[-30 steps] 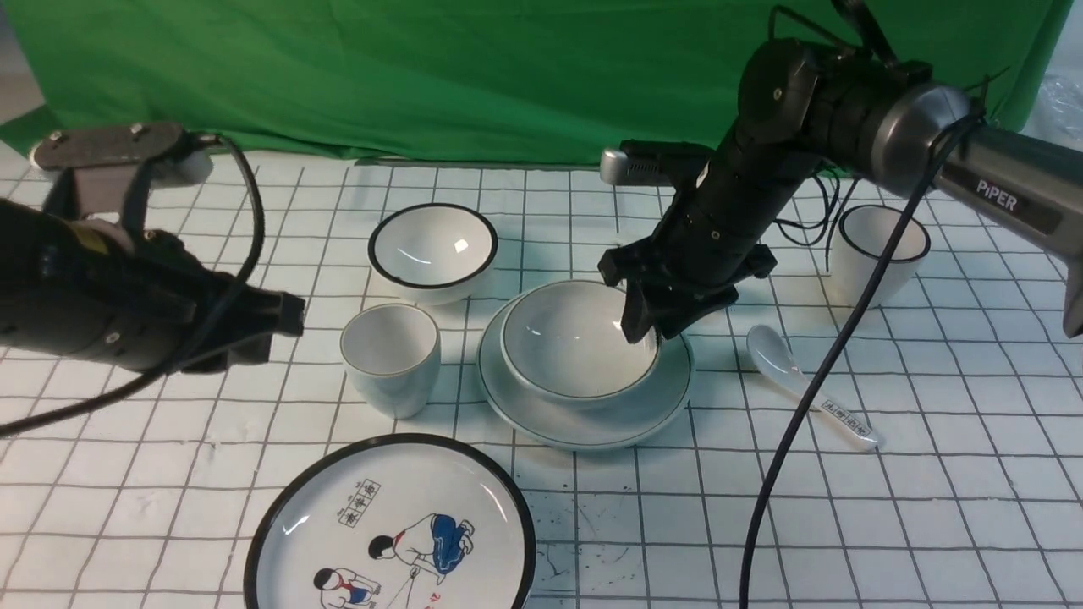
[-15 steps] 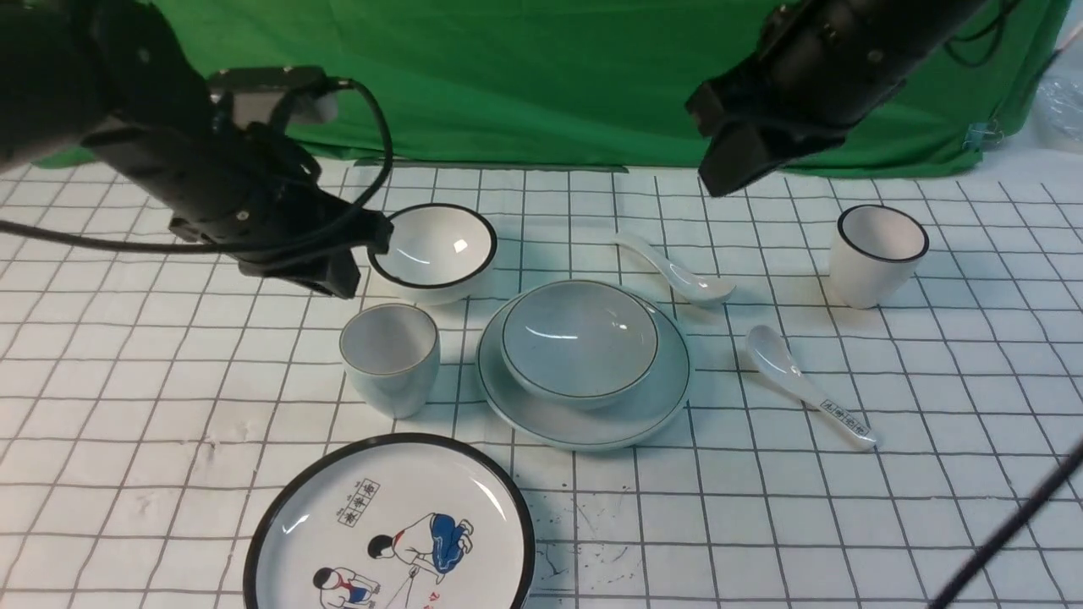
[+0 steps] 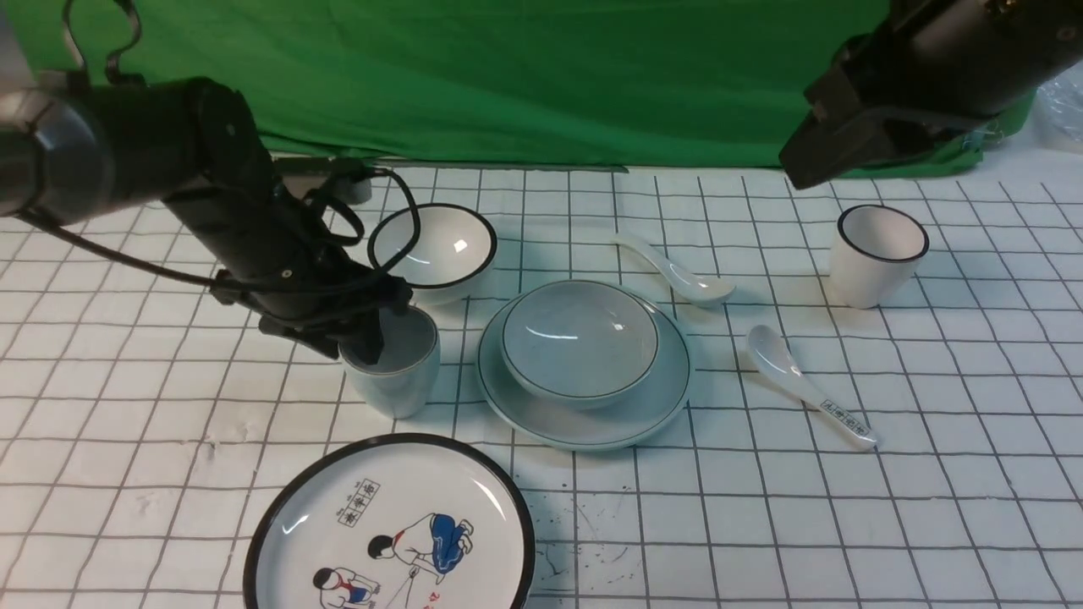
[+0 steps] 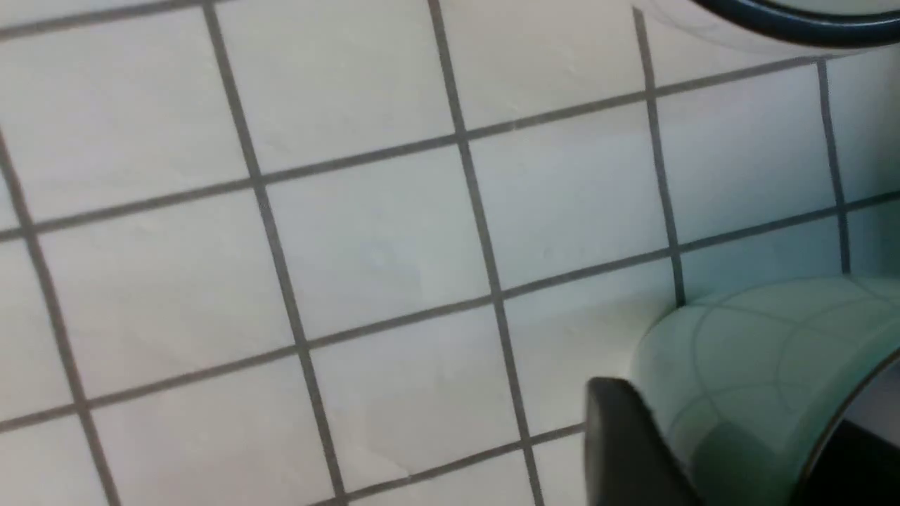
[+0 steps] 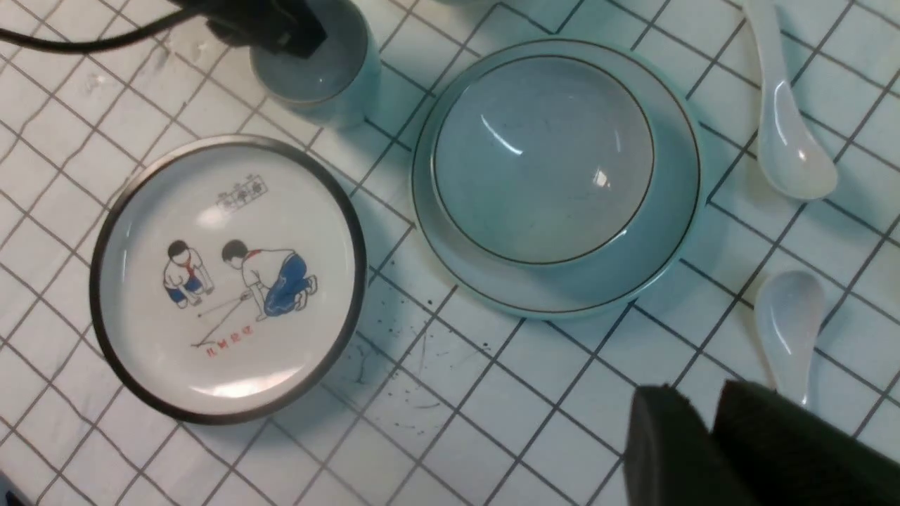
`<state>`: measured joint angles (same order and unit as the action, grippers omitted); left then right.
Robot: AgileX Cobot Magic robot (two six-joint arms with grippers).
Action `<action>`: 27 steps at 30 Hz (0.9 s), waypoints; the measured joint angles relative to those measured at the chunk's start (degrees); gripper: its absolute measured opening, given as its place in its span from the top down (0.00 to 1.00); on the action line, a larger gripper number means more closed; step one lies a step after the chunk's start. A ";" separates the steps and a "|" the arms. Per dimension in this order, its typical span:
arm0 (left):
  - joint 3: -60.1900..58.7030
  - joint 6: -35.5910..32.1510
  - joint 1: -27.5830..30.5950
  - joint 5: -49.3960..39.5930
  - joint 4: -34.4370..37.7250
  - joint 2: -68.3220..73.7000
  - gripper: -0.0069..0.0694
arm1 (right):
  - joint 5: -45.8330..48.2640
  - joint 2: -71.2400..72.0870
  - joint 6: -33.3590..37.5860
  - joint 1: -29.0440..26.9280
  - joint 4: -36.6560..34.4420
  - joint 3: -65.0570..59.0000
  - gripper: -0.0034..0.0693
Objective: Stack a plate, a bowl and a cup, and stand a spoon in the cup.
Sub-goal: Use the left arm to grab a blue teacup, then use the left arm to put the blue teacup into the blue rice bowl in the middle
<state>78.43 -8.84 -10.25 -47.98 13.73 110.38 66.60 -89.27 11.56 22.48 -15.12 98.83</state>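
Observation:
My gripper will lower the cup [image 3: 393, 364] into the bowl [image 3: 580, 340], which is wider and less deep than the cup, so the cup will stand inside with its rim higher than the bowl's rim.
The bowl [image 3: 579, 338] sits in the plate [image 3: 592, 431] at the table's middle; both also show in the right wrist view, the bowl [image 5: 545, 158] and the plate [image 5: 675, 232]. The cup [image 3: 398, 381] stands upright just left of them. My left gripper [image 3: 351, 342] is open and astride the cup's left wall [image 4: 759, 351], one finger inside and one outside. The plain spoon [image 3: 677, 271] lies behind the plate to the right. My right gripper [image 3: 799, 173] is shut, empty and raised at the far right [image 5: 703, 397].
A black-rimmed white bowl [image 3: 436, 249] stands just behind the cup. A cartoon plate [image 3: 389, 529] lies at the front. A spoon with a printed handle [image 3: 804, 385] lies right of the plate, and a black-rimmed white cup [image 3: 876, 254] stands at the far right.
My left gripper came down from beside the black-rimmed bowl onto the cup's rim. My right gripper left the bowl's rim, rose and moved away to the right.

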 joint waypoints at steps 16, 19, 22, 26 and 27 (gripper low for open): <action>20.62 6.79 -9.62 -8.05 0.84 -1.90 0.86 | -0.29 0.00 0.04 0.00 0.00 -0.23 0.75; 24.77 7.86 -13.52 -8.09 0.52 2.20 0.86 | -0.29 0.00 0.04 0.00 0.06 -0.26 0.74; 28.17 10.52 -16.51 -10.08 -4.02 7.72 0.86 | -0.29 0.00 0.10 0.00 0.06 -0.26 0.73; 29.22 12.93 -17.45 -12.52 -8.80 11.73 0.86 | -0.29 0.00 0.53 0.00 0.12 -0.26 0.72; 29.22 12.99 -17.45 -12.61 -8.88 11.85 0.86 | -0.29 0.00 0.53 0.00 0.12 -0.26 0.71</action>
<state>107.64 4.15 -27.69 -60.59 4.84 122.22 66.31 -89.27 12.09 22.48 -15.00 98.57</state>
